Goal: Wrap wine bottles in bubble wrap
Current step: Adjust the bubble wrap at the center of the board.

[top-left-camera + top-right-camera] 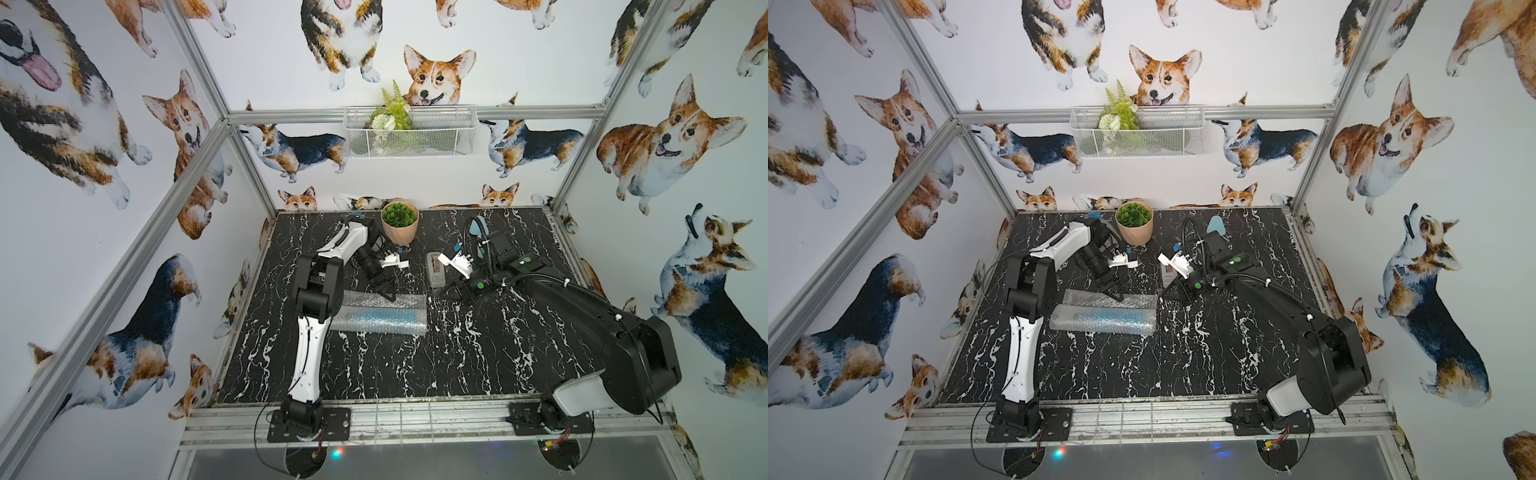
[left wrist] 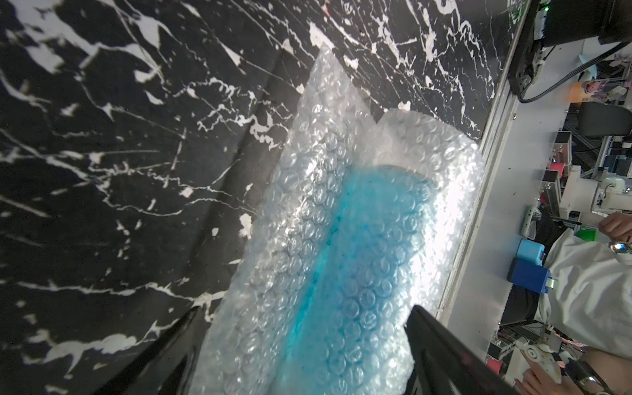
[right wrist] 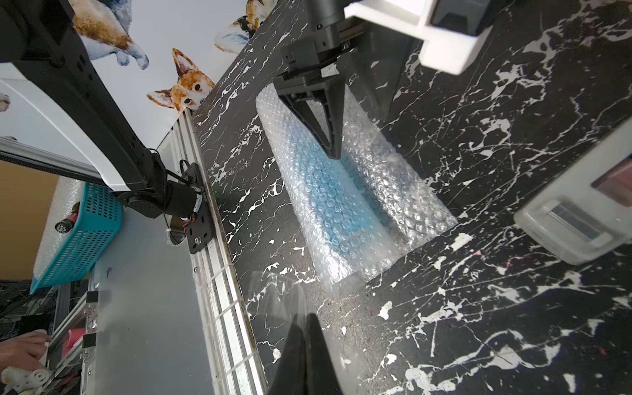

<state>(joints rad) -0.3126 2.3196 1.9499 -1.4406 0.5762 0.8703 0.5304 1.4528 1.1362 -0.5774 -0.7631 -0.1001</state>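
The clear piece of tape sticks out free past my right gripper's fingers. My left gripper continues to go toward the tape and closes on its edge.
The wine bottle lies on its side on the black marble table, its blue liquid showing through the bubble wrap rolled around it. One flap of wrap lies flat behind the roll. In the left wrist view the bottle and wrap fill the space between the fingers. My left gripper hangs open just over the roll's far side, its jaws standing wide and gripping nothing. My right gripper hovers to the right of the roll, jaws pressed together on a clear strip of tape.
A grey tape dispenser stands behind the right gripper. A potted succulent sits at the back centre, a light-blue trowel at the back right. A wire basket hangs on the rear wall. Metal rails edge the table front.
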